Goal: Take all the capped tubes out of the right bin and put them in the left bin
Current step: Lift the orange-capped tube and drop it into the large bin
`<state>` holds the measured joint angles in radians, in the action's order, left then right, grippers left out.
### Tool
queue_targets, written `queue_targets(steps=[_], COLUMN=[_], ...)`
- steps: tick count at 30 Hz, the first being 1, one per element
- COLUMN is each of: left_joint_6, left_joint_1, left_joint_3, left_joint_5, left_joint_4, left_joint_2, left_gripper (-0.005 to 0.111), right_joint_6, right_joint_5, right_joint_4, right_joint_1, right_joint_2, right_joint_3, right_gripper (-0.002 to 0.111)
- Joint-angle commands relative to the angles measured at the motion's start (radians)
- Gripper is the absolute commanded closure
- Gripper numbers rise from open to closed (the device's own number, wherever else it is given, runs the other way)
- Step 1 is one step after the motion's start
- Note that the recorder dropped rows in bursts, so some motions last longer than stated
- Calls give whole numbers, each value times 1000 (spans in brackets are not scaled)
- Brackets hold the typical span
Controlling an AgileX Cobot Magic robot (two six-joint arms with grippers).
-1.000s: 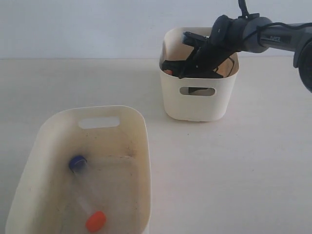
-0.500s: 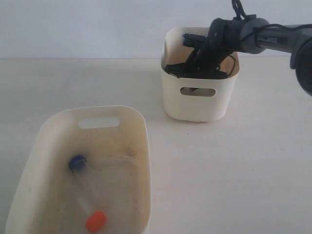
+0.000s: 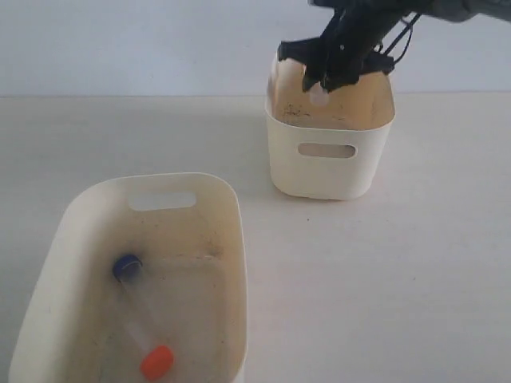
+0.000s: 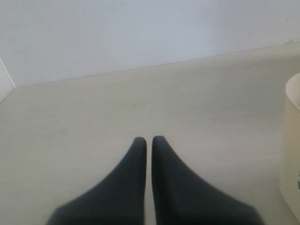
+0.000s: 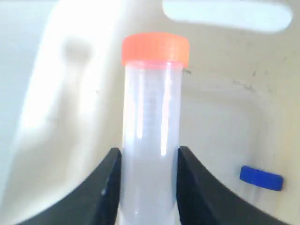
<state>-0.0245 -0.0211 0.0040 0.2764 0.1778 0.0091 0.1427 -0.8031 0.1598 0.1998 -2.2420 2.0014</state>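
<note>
My right gripper has both fingers on the clear tube's body (image 5: 151,112), and the bottom of the small bin it came from is in view beside the orange-capped tube (image 3: 196,295). It should next move away from that bin and let go above the large bin.
My right gripper (image 3: 321,80) hangs just above the right bin (image 3: 319,171), shut on a clear tube (image 3: 319,96). In the right wrist view its orange cap (image 5: 155,49) points away from the gripper (image 5: 149,157), and both fingers (image 5: 108,187) press the tube's body (image 5: 150,126). Another tube with a blue cap (image 5: 261,178) lies on the floor of that bin (image 5: 70,93). The left bin (image 3: 231,207) holds a blue-capped tube (image 3: 126,267) and an orange-capped tube (image 3: 157,361). My left gripper (image 4: 149,140) is shut on nothing over bare table, out of the exterior view.
Pale tabletop (image 3: 375,279) spreads between the two bins, with a light wall behind. A cream bin wall (image 4: 293,154) shows at the edge of the left wrist view. The right arm (image 3: 447,8) reaches in from the upper right.
The right gripper has risen out of the right bin, from deep inside it to above its rim, carrying the orange-capped tube. The left bin's tubes have not moved.
</note>
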Motion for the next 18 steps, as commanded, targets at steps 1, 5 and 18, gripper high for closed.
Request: queue_targets(steps=[1,5,18], left_joint_6=[-12,-12,-12], left_joint_1=[1,1,1], left_joint_3=[-4,-4,-4], left_joint_5=[-15,-15,-15], left_joint_4=[-1,-1,-1], left_joint_2=[-2,-2,-2], left_gripper=[102,102,102], right_joint_6=[-9,-57,-99], right_joint_5=[-68,-147,174], right_joint_4=[-30,-24,31], right_joint_1=[-9,4,308], right_joint_2=[93,201,766], right_joint_3=[3,-37,-737], right_gripper=[108,108,108])
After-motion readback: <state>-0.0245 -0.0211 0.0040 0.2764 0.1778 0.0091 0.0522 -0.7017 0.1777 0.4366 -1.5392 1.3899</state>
